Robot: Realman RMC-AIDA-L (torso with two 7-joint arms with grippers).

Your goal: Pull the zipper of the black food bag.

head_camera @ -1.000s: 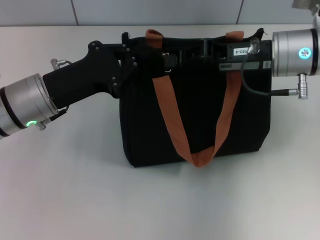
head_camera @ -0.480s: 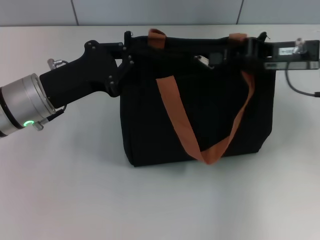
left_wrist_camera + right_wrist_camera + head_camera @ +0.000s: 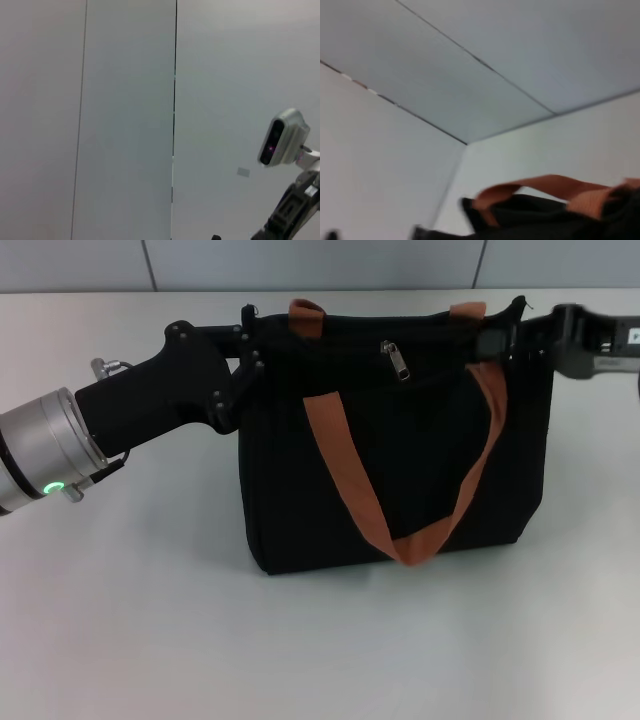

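Observation:
Next, I open my right gripper, reach back with it and take the zipper pull point(image 3: 397, 362), because that gripper is at the bag's top corner point(image 3: 519, 307) while the zipper pull is hanging free.
The black food bag point(image 3: 330, 390) stands upright in the middle of the white table, and its near orange-brown strap point(image 3: 345, 485) hangs down its front. The silver zipper pull point(image 3: 397, 360) hangs free on the top rim, a little right of centre. My left gripper point(image 3: 255, 338) is against the bag's top left corner. My right gripper point(image 3: 503, 338) is at the bag's top right corner, apart from the zipper pull. In the right wrist view the bag's rim point(image 3: 520, 222) and a strap point(image 3: 545, 184) show low in the picture. The left wrist view shows neither the bag nor the zipper.
The white table point(image 3: 150, 620) extends to the front and both sides of the bag. A grey panelled wall point(image 3: 320, 260) runs behind it. The left wrist view shows the wall and the grey camera on my right arm.
My right gripper has moved right along the bag's rim from over its middle to the right corner, uncovering the zipper pull. The left arm has shifted slightly left.

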